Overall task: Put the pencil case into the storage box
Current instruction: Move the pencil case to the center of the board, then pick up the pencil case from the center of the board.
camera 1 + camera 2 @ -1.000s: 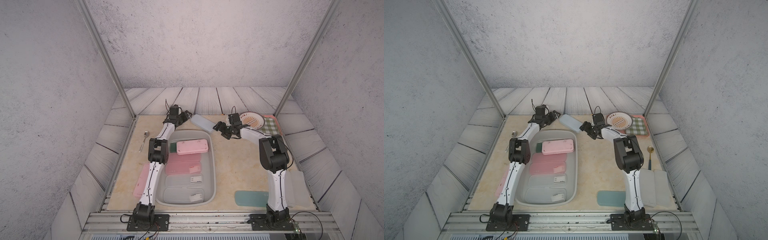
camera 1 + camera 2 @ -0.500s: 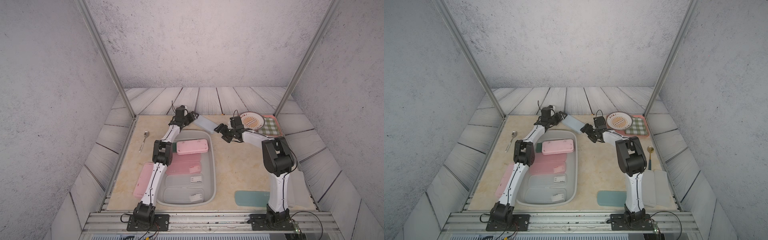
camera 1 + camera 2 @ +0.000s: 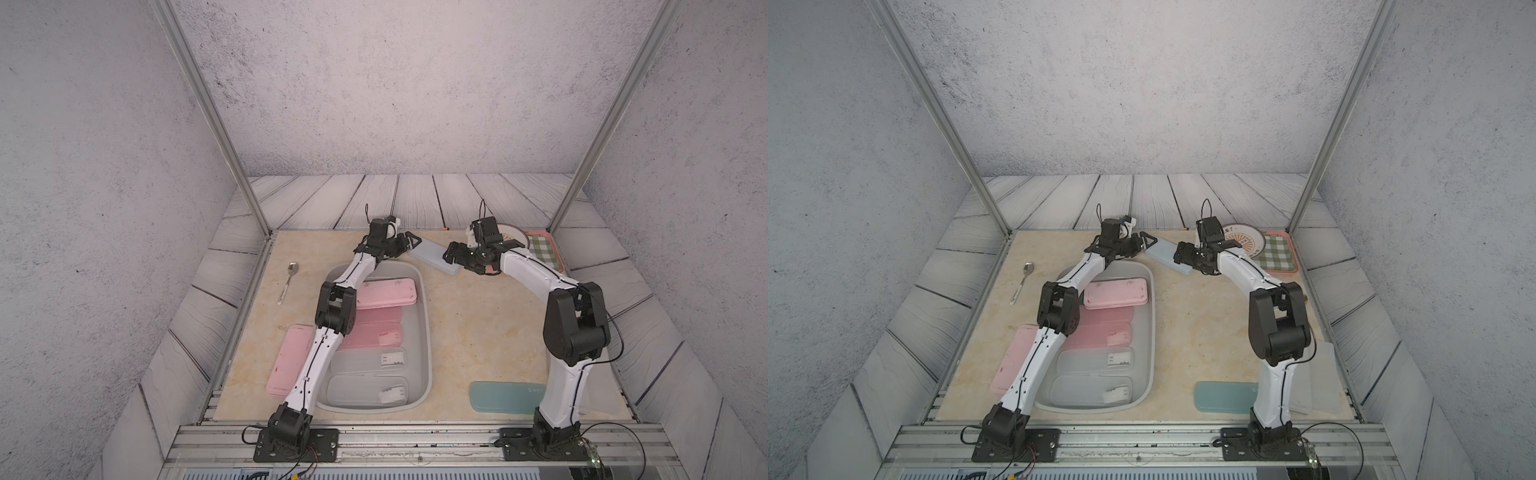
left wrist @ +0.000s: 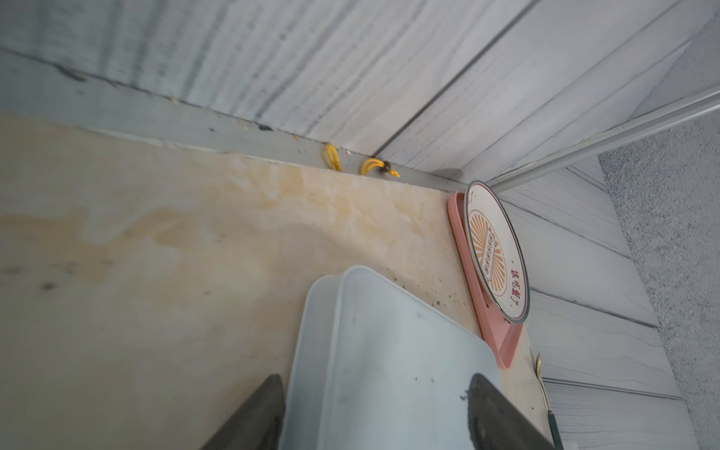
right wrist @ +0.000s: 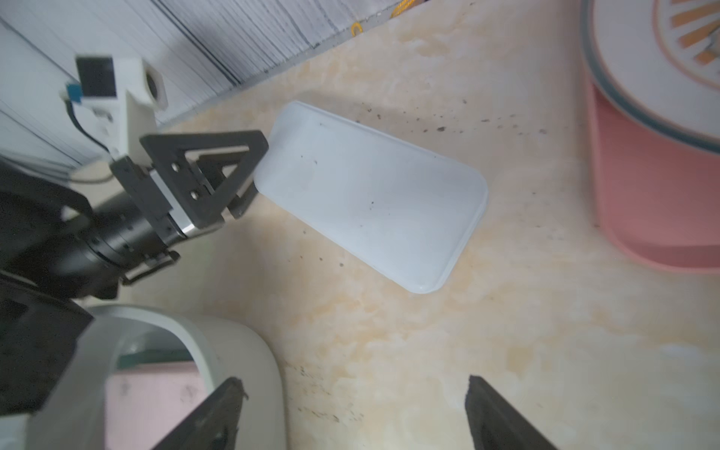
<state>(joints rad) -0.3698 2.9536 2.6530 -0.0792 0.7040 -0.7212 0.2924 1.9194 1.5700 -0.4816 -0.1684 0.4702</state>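
Observation:
My left gripper is reaching only the far end of the slanting pencil [image 3: 1154, 249] case. It should move away, and my right gripper should come over the case's middle [image 3: 1168, 255].
The pencil case [image 3: 434, 257] [image 3: 1169, 257] is pale blue-white and flat, lying at an angle on the table behind the storage box [image 3: 428, 332] [image 3: 1152, 332]. My left gripper [image 3: 409, 243] [image 4: 378, 380] is at its left end, with a finger against that short end, open and not gripping the case [image 4: 389, 350], which still rests on the table. My right gripper [image 3: 451, 253] [image 5: 354, 382] hovers open by the case's right end [image 5: 370, 195], with only bare table between its fingers. The grey tub [image 5: 249, 350] holds pink and translucent cases.
A pink case [image 3: 286, 361] lies left of the tub and a spoon [image 3: 289, 278] lies farther back. A teal case [image 3: 505, 397] sits front right. The salmon tray [image 3: 555, 257], with a plate [image 3: 1244, 239] and checked cloth, stands at the back right corner.
My left gripper swung right from the back left to the case's end, and it pushed the case to the right. My right gripper's jaws opened a little wider and it rose and moved a little to the right.

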